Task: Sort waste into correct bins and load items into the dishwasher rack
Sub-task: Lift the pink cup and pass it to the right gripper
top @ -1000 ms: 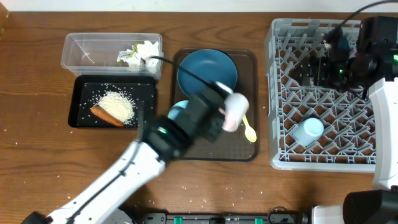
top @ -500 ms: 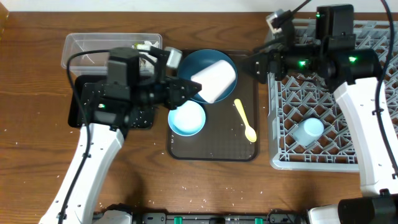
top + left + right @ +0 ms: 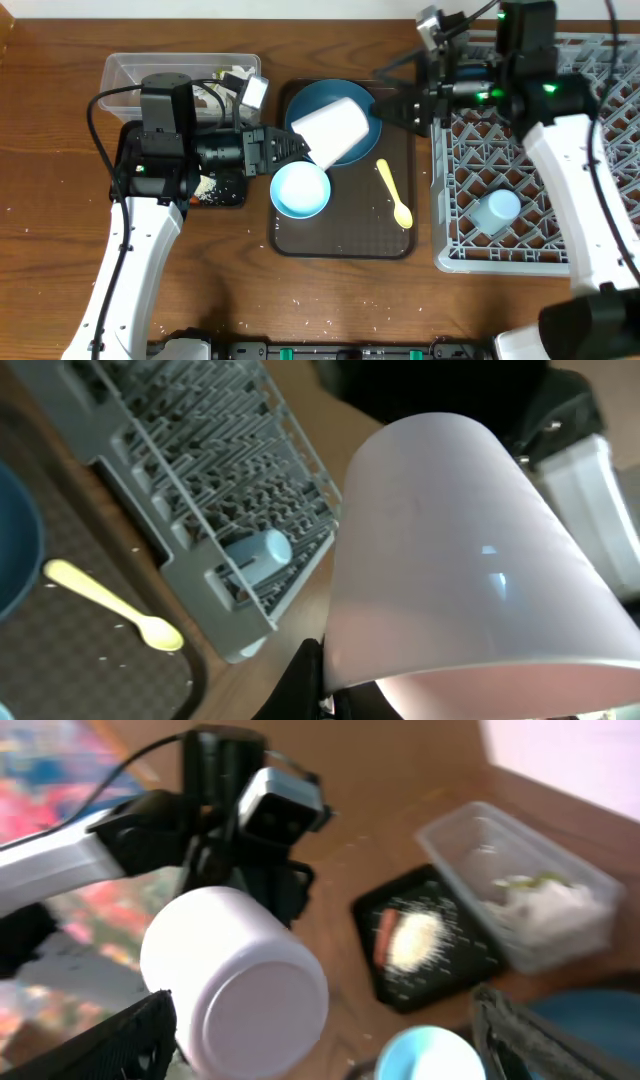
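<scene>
My right gripper should take the cup's base end (image 3: 356, 118) before loading the cup, because my left gripper is holding the pink cup (image 3: 308, 146) by its rim, far from the dishwasher rack.
My left gripper (image 3: 298, 150) is shut on the rim of the pink cup (image 3: 335, 130) and holds it on its side above the dark blue plate (image 3: 372, 98). In the left wrist view the cup (image 3: 470, 550) fills the frame above the finger (image 3: 318, 680). My right gripper (image 3: 402, 105) is open and empty, pointing at the cup's base from the right, a short gap away; in its own view the cup (image 3: 235, 985) lies between the open fingers (image 3: 325, 1045). The light blue bowl (image 3: 300, 188) and yellow spoon (image 3: 390, 192) lie on the brown tray. The light blue cup (image 3: 495, 210) sits in the dishwasher rack (image 3: 520, 150).
The clear tub (image 3: 150, 80) holds paper scraps (image 3: 225, 85). The black tray (image 3: 440, 975) holds rice (image 3: 415, 935) and the orange-brown food piece (image 3: 385, 935); from overhead my left arm covers most of it. The brown serving tray (image 3: 345, 240) lies between the bins and the rack.
My left arm has swung back and now holds the pink cup sideways over the plate. My right arm has come left off the rack, up to the cup.
</scene>
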